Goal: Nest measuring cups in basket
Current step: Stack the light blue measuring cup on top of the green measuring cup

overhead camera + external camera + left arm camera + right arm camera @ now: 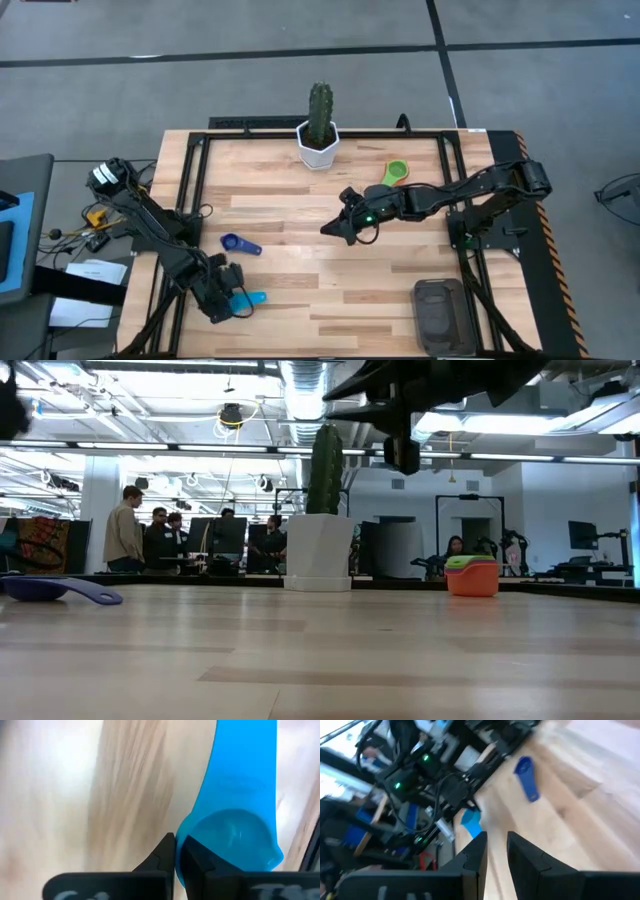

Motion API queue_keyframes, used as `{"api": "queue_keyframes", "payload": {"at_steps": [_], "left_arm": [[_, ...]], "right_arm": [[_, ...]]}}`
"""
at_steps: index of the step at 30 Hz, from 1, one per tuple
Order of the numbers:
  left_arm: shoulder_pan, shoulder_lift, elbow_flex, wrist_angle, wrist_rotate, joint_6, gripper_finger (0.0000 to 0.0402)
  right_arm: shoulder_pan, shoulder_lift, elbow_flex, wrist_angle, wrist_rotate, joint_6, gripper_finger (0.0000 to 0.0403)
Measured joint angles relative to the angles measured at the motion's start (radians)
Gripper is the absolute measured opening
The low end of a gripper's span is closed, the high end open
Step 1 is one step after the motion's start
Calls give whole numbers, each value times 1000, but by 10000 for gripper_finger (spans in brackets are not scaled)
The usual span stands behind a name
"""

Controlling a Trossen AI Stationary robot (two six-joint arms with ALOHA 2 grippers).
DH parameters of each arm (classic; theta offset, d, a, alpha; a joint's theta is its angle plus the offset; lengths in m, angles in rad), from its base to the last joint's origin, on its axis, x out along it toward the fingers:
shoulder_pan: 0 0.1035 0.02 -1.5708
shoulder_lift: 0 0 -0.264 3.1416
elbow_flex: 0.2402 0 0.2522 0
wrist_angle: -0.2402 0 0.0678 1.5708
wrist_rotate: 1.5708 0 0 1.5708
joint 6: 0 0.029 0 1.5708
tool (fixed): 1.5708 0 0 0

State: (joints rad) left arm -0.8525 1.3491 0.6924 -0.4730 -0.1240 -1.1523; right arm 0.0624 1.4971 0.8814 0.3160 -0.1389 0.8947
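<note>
My left gripper is holding the light blue cup by its bowl's rim (182,834), so next my right gripper takes the cup by its free handle (257,297) before nesting it.
My left gripper (232,298) is near the table's front left corner, shut on a light blue measuring cup (252,297); the cup fills the left wrist view (235,820). A dark blue cup (240,244) lies on the table just beyond it and also shows in the low view (55,590). A stack of nested cups with a green one on top (396,173) stands at the far right, its lower cups orange and red (472,578). The dark grey basket (440,315) sits at the front right. My right gripper (335,230) hovers above the table's middle, slightly open and empty. My left gripper pinches the rim of the light blue cup's bowl (181,842), one finger (200,867) inside the bowl and the other (161,857) outside. The handle (245,760) points away from the fingers. Whether the cup is clear of the table, I cannot tell.
A white hexagonal pot with a cactus (319,140) stands at the far middle edge. A black frame (190,190) runs around the wooden top. Cables and boxes (90,220) lie off the table's left side. People stand in the room behind (150,540).
</note>
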Motion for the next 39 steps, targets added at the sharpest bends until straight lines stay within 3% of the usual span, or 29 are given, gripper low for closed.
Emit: {"api": "queue_keyframes", "payload": {"at_steps": [8, 11, 18, 23, 30, 39], "left_arm": [[158, 0, 194, -102, -222, 815, 2], [242, 0, 263, -104, -290, 1050, 2], [424, 0, 401, -105, -334, 1509, 2], [504, 0, 463, -101, -311, 1736, 1], [575, 32, 480, -8, -282, 1955, 1], [600, 59, 479, 44, -279, 2085, 1]], "right_arm": [[4, 0, 0, 87, -97, 32, 112], [11, 13, 0, 93, -100, 65, 133], [39, 34, -2, 89, -129, 130, 197], [62, 31, 23, 116, -128, 133, 216], [38, 82, 111, 87, -126, 119, 197], [29, 172, 195, 3, -137, 129, 170]]}}
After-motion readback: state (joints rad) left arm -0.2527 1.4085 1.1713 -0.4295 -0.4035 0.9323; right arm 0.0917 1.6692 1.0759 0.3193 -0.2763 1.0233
